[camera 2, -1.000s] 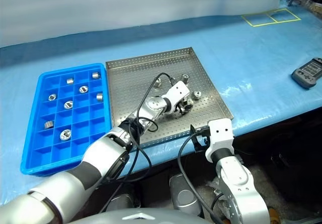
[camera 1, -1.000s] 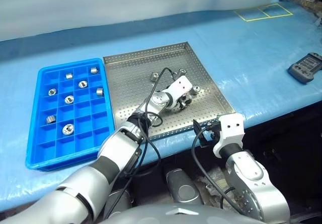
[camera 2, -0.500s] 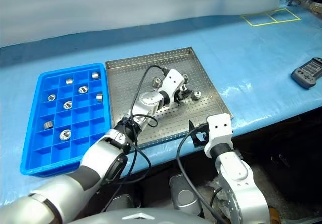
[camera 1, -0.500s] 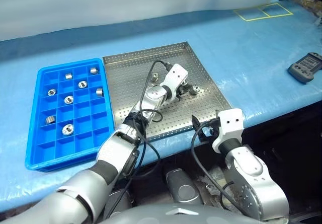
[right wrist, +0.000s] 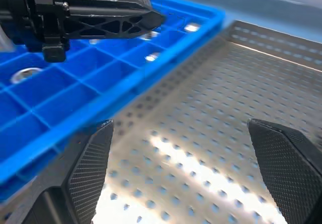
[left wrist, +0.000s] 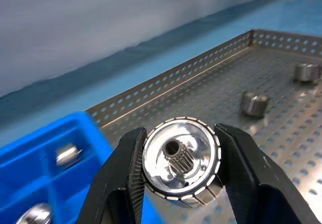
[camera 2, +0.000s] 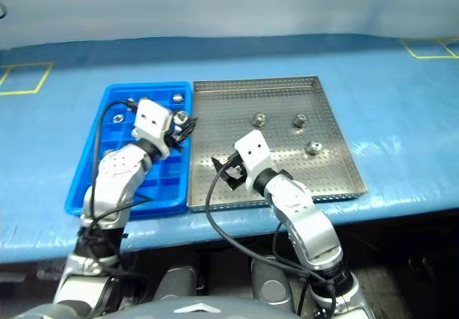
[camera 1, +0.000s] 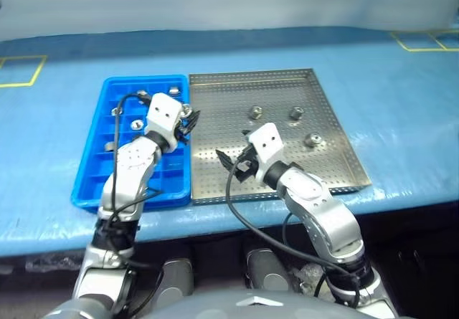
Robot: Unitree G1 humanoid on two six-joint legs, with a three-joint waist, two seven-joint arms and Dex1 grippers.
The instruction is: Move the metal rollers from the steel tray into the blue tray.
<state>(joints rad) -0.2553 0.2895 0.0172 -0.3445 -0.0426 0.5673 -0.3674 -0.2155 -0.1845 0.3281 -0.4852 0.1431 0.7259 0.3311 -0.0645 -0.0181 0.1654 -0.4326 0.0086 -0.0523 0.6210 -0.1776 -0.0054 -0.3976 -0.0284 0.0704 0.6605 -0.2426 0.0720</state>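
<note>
The blue tray's front corner compartment away from the steel tray is empty, so my left gripper should keep going there and let go of the roller inside.
My left gripper is shut on a shiny metal roller with a toothed centre hole. It hangs over the seam between the blue tray and the steel tray, and its black fingers also show in the right wrist view. Several rollers lie in the blue tray's compartments. Three rollers stand on the steel tray's perforated floor. My right gripper is open and holds nothing, low over the steel tray's front left part.
Both trays sit side by side on a blue table cover, close to the table's front edge. Yellow tape marks lie at the far left and far right. A pale wall runs behind the table.
The camera has swung left. My left gripper closed on a roller in the steel tray, lifted it and carried it left to the blue tray's edge. My right gripper moved in over the steel tray.
</note>
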